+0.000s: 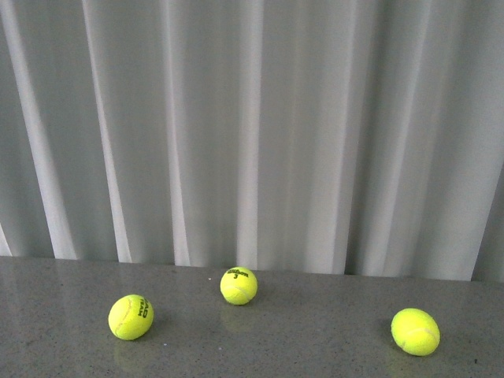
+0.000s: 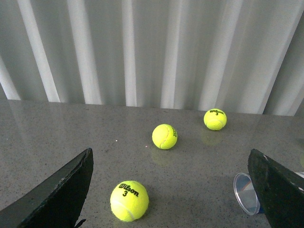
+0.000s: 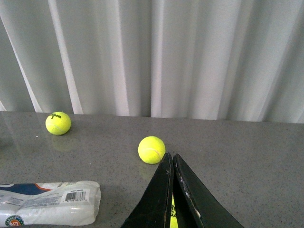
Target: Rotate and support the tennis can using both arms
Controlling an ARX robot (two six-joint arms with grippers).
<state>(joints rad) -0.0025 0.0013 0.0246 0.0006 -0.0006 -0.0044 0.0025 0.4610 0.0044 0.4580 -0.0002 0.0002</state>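
The clear round end [image 2: 245, 194] shows just grey inside its rim. I should expect the tennis can [image 2: 259, 205] to be empty when I stand it upright.
The tennis can [image 3: 47, 202] lies on its side on the grey table in the right wrist view, with its white, navy and orange label and a barcode showing. Its clear round end [image 2: 246, 194] shows in the left wrist view, right beside one finger [image 2: 278, 190] of my left gripper [image 2: 169, 159], which is open and empty low over the table. My right gripper [image 3: 171, 156] is shut, beside the can and apart from it. Neither arm nor the can shows in the front view.
Five yellow tennis balls lie on the table: two on the left [image 1: 131, 316], one in the middle [image 1: 239, 285] and two on the right [image 1: 415, 331]. One ball [image 2: 129, 201] lies between my left fingers, another [image 3: 151, 149] just past my right fingertips. A white curtain [image 1: 252, 126] hangs behind the table.
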